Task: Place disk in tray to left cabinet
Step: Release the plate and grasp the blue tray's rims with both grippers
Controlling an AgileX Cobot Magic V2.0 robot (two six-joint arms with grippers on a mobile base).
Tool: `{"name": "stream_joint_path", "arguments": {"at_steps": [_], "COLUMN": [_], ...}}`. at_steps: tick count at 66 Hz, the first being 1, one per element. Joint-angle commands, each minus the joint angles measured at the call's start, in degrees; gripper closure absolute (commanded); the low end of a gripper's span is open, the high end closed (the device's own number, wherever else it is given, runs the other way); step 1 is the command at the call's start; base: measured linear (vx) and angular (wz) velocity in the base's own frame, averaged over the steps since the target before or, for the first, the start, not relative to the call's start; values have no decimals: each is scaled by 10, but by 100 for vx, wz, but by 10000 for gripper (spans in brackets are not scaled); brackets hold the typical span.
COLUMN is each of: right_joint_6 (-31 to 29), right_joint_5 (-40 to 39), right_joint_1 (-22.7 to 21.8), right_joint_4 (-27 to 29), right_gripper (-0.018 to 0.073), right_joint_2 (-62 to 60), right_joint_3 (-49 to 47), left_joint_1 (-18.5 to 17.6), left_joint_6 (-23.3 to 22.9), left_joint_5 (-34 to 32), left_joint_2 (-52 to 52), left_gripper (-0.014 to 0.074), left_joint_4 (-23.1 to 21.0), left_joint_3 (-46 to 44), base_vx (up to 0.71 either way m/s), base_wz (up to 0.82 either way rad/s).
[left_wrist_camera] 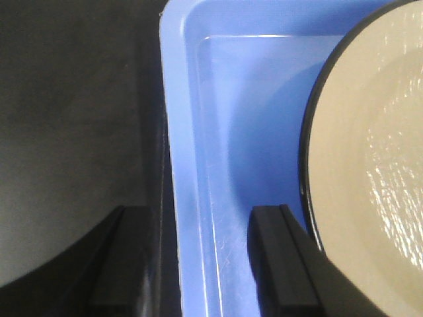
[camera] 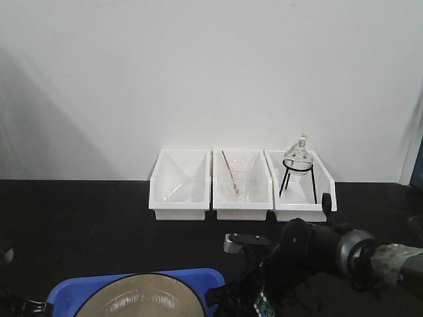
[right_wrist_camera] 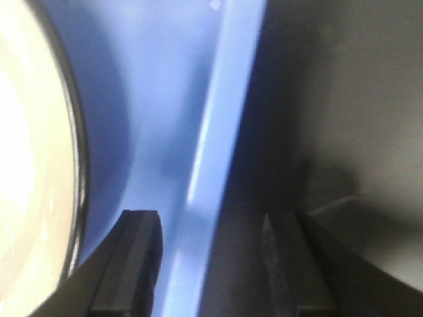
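Observation:
The tan disk (camera: 142,298) is lying flat within the blue tray's raised rim (camera: 213,276), so the disk will stay in place and travel along when the robot lifts the tray.
The blue tray (camera: 195,278) sits at the near edge of the black tabletop with the tan, black-rimmed disk (camera: 141,298) lying inside it. In the left wrist view my left gripper (left_wrist_camera: 198,264) is open, its fingers straddling the tray's left lip (left_wrist_camera: 175,165), and the disk (left_wrist_camera: 370,165) lies just to the right. My right gripper (right_wrist_camera: 211,264) is open too, one finger inside and one outside the tray's right lip (right_wrist_camera: 218,132), with the disk (right_wrist_camera: 33,165) at its left. Neither pair of fingers presses on the lip. The cabinet is out of view.
Three white open-front bins stand against the white wall: an empty one (camera: 180,185), one with a glass vessel and a red rod (camera: 239,185), and one with a round flask on a black tripod (camera: 299,173). The right arm (camera: 324,251) reaches in from the lower right.

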Motion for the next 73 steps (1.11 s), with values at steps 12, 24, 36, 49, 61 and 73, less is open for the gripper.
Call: {"name": "stream_joint_path", "arguments": {"at_steps": [12,24,36,49,61,73], "right_joint_6": [-9,-9,-9,-16,-24,-22], "right_joint_5": [-20,-20,-21,-24,-20,-2], "right_joint_1": [13,13,13,13,13,13], "right_joint_4": [18,30,35,47,57,59], "right_gripper": [148,160,163,163,163,214], "right_joint_2": [-11,-5,-2,-1,4,11], "right_joint_3": [-18,-18,-18,-18,-18,-18], "left_joint_1": [-2,-3,-3,-5,-16,-31], "left_joint_6": [3,3,3,3,3,3], "left_joint_5": [-42,-55,-59,-71,-85,-89], "left_joint_2": [3,29,61,98,125,140], "left_gripper": [138,138,138,138,140,169], "left_joint_4": [-13,-14,-14,-22,-36,-45], "left_joint_3": [-18,-18,-18,-18,-18,-18], "base_vx": [0,0,0,0,0,0], "base_wz": [0,0,0,0,0,0]}}
